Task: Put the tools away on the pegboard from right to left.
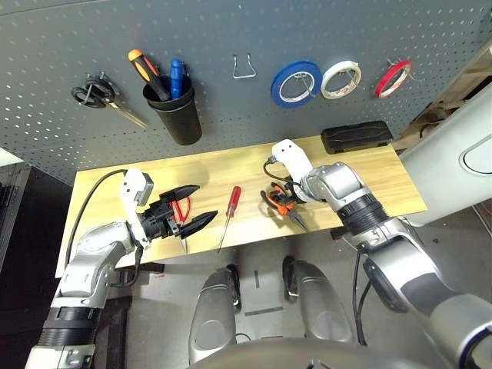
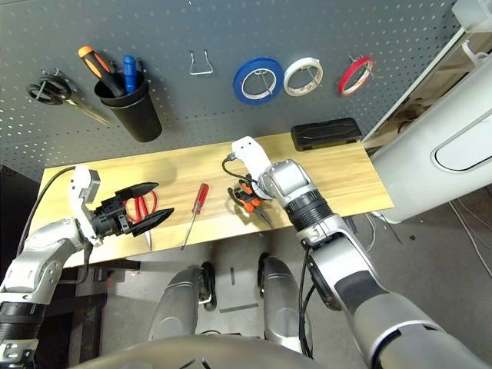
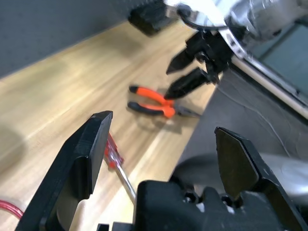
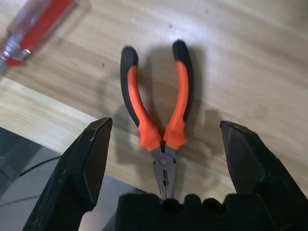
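My left gripper should move back from the scissors while the pliers (image 4: pixel 161 132) go to the hook (image 1: pixel 244 71), because the pliers come first and are still under my right gripper.
On the dark grey pegboard (image 1: pixel 231 31), the thin red tape ring (image 1: pixel 393 78) hangs at the far right. The orange-and-black pliers (image 4: pixel 161 120) lie near the table's front edge. My right gripper (image 4: pixel 166 127) hovers just above them, open, one finger on each side of the handles. To their left lies the red-handled screwdriver (image 1: pixel 231 206). Further left are the red-handled scissors (image 2: pixel 141 206), with my left gripper (image 1: pixel 204 202) open well above them and holding nothing.
Black-handled scissors (image 1: pixel 92 94), a black cup (image 1: pixel 177 115) with an orange screwdriver and a blue pen, a bare metal hook (image 1: pixel 244 68), blue tape (image 1: pixel 296 83) and white tape (image 1: pixel 340 79) hang on the board. A black case (image 1: pixel 357 136) lies at the table's back right.
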`<action>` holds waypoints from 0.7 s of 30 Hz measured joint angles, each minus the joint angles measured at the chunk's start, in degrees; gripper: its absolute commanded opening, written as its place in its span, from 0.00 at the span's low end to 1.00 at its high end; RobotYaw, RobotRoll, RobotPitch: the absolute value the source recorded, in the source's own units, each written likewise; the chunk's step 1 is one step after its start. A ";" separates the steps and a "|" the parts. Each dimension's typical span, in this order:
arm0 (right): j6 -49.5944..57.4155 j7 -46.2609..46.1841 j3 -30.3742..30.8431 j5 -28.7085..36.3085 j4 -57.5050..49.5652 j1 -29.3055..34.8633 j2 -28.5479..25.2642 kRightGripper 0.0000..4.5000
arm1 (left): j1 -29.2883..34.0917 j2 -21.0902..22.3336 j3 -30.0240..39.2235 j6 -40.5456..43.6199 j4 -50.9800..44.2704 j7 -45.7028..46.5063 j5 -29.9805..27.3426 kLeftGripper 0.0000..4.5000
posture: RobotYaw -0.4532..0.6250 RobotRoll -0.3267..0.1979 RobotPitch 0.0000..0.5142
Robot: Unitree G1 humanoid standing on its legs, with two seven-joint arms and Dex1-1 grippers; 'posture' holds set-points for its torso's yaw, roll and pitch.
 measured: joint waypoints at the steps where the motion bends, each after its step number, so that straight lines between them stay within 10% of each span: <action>1: -0.11 0.01 -0.06 -0.06 0.70 -0.02 0.38 1.00 | 0.15 0.16 -0.22 0.51 0.00 0.01 0.25 1.00 | 0.34 0.62 0.49; 21: -11.57 -0.48 -1.57 -5.02 22.30 -6.50 5.37 1.00 | 1.79 2.14 -2.84 8.36 -7.09 2.26 2.77 1.00 | 0.39 0.62 0.50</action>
